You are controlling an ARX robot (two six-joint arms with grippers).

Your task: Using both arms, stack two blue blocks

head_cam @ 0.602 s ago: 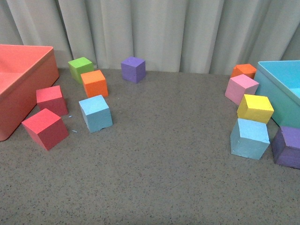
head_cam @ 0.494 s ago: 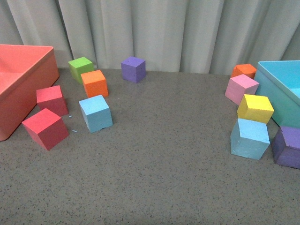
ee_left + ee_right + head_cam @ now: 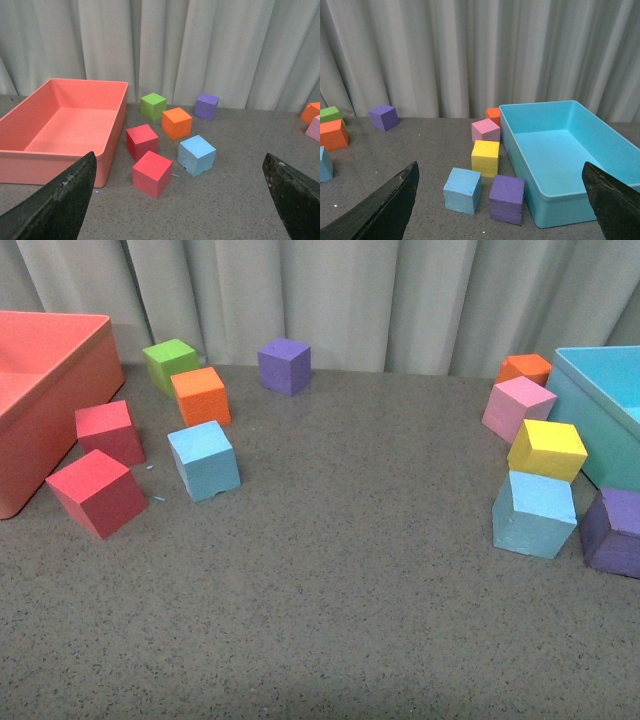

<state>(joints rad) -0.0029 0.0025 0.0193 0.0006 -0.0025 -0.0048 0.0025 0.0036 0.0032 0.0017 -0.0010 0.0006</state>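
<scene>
I expect the light blue block [image 3: 196, 156] next to the red cubes to squeeze in and spread out when I lift it, because it has matte sides and softened edges [image 3: 198, 146].
One light blue block [image 3: 204, 459] sits on the grey table at the left, beside two red cubes; the left wrist view shows it too [image 3: 196, 155]. The other light blue block [image 3: 534, 512] sits at the right, between a yellow cube and a purple cube; it also shows in the right wrist view [image 3: 462, 190]. Neither arm shows in the front view. My left gripper [image 3: 182, 200] is open and empty, well back from its blue block. My right gripper [image 3: 502, 200] is open and empty, above the table short of its blue block.
A red bin [image 3: 40, 390] stands at the far left and a turquoise bin [image 3: 600, 410] at the far right. Red cubes [image 3: 96, 492], two orange cubes [image 3: 200, 395], a green cube [image 3: 170, 362], purple cubes [image 3: 284, 365], a pink cube [image 3: 518, 407] and a yellow cube [image 3: 546, 449] lie around. A curtain hangs behind.
Everything in the front view has shifted slightly upward, as if the camera tilted; the blocks keep their places relative to each other.
</scene>
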